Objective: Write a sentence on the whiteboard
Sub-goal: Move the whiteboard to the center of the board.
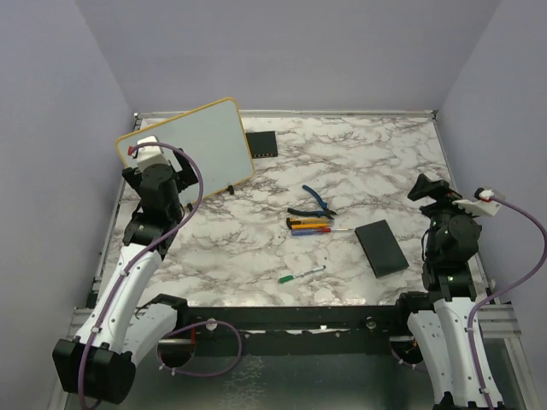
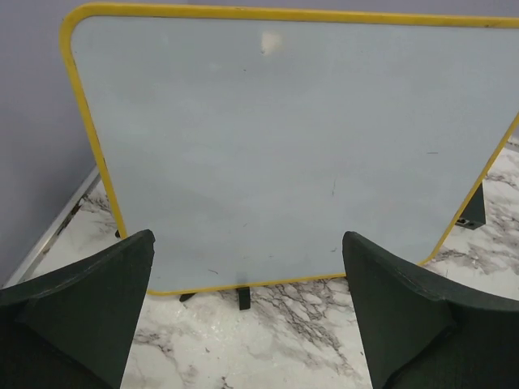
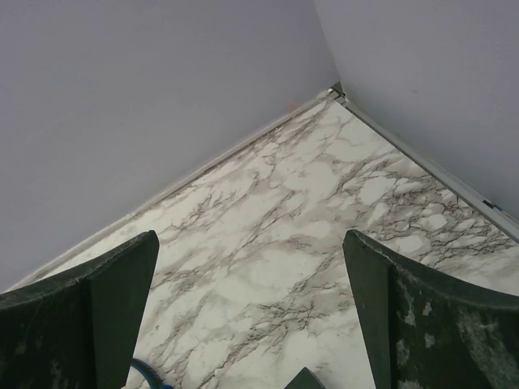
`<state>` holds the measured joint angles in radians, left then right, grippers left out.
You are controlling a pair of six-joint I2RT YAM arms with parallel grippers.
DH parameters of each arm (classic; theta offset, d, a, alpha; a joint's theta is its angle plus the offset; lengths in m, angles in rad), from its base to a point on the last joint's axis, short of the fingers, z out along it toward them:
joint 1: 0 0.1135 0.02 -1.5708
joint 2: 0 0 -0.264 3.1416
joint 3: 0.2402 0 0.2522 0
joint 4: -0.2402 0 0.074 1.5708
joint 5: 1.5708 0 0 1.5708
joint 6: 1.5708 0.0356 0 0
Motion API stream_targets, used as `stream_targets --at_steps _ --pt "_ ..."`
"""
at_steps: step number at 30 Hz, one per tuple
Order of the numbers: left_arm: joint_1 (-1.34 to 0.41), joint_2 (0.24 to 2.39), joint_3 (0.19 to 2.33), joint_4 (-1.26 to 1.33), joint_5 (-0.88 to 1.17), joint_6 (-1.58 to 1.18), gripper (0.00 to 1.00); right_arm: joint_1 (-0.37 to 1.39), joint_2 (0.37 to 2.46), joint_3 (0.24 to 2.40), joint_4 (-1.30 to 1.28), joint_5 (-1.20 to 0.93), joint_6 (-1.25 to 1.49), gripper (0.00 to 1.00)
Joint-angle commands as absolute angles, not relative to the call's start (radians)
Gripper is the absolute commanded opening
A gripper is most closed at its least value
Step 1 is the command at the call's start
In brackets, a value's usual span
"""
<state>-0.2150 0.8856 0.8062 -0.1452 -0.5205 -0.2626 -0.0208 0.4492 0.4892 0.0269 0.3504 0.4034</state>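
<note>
The middle black foot (image 2: pixel 244 298) sticks out free below the yellow frame, lined up with my left gripper's open fingers. I should keep lowering until the fingers are on both sides of the foot.
The whiteboard (image 1: pixel 192 141), white with a yellow frame and small black feet, stands tilted at the back left of the marble table. In the left wrist view the whiteboard (image 2: pixel 284 146) fills the picture, and its face is blank apart from faint specks; no sentence is in view. My left gripper (image 1: pixel 177 173) is just in front of the board, and in its own view the left gripper (image 2: pixel 247 239) is open and empty, aimed at the board's lower edge. At the right side my right gripper (image 1: pixel 425 188) hangs above the table. In its own view the right gripper (image 3: pixel 250 239) is open with nothing in it.
Several screwdrivers (image 1: pixel 309 225) lie mid-table, with blue-handled pliers (image 1: pixel 312 203) behind them and a green pen (image 1: pixel 301 275) nearer the front. A black pad (image 1: pixel 381 248) lies right of centre. Another black pad (image 1: pixel 261 143) sits beside the board. Purple walls enclose the table.
</note>
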Motion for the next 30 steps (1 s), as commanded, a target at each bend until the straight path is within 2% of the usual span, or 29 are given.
stream_targets --at_steps 1,8,15,22,30 --pt "-0.212 0.909 0.839 -0.163 -0.556 -0.274 0.99 -0.025 0.455 0.511 0.008 0.370 0.411 1.00" --pt "-0.210 0.953 0.825 -0.168 -0.510 -0.278 0.99 -0.025 0.463 0.511 0.012 0.363 0.412 1.00" --pt "-0.212 1.128 0.824 -0.186 -0.369 -0.383 0.99 -0.025 0.472 0.514 0.009 0.356 0.417 1.00" --pt "-0.210 1.237 0.776 -0.184 -0.483 -0.461 0.99 -0.025 0.458 0.498 0.007 0.363 0.419 1.00" --pt "-0.211 1.266 0.708 -0.185 -0.465 -0.530 0.86 -0.025 0.451 0.486 0.014 0.370 0.417 1.00"
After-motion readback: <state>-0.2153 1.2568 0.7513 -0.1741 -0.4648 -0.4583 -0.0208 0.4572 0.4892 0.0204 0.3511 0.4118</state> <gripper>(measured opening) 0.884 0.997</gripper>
